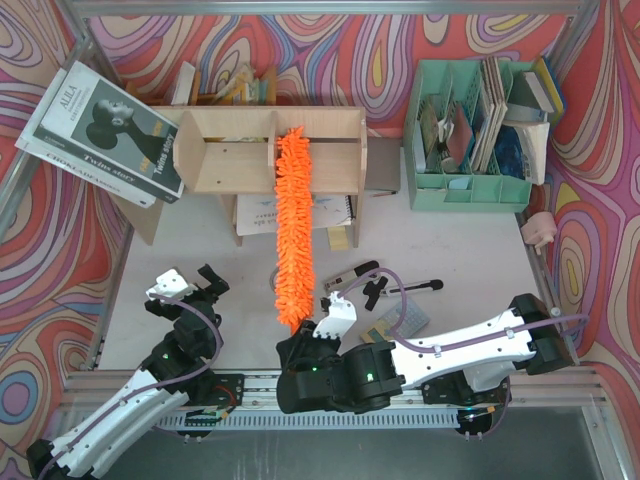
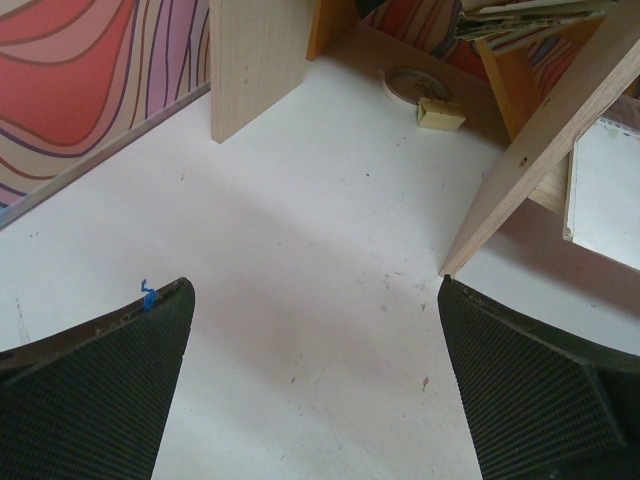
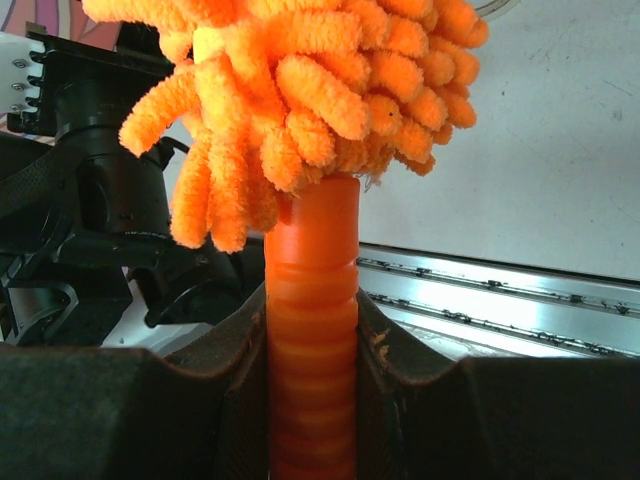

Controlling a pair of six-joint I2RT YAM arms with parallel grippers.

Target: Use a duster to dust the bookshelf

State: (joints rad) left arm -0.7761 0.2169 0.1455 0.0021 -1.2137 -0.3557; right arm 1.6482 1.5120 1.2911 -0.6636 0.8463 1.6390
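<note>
The duster's head is against the central divider [image 1: 273, 152]. My right gripper should therefore sweep it back across the section of the bookshelf toward the side panel [image 1: 362, 155] near the mint-green file organizer.
The light plywood bookshelf [image 1: 225, 150] stands at the back centre, its central divider showing. The orange fluffy duster [image 1: 293, 225] stretches from my right gripper up to the shelf, its tip resting near the divider. My right gripper [image 1: 315, 335] is shut on the duster's ribbed orange handle [image 3: 312, 330], with the shaggy head [image 3: 300, 90] just above the jaws. My left gripper [image 1: 190, 290] is open and empty over bare white table at the front left. In the left wrist view its wide-apart fingertips [image 2: 100, 380] frame the table and the shelf's side panel [image 2: 540, 150].
A mint-green file organizer [image 1: 470, 130] with papers stands at the back right. A large book [image 1: 105, 130] leans at the shelf's left. A notebook [image 1: 290, 212] lies under the shelf. A black tool [image 1: 385, 285] and a small card [image 1: 400, 322] lie near my right arm.
</note>
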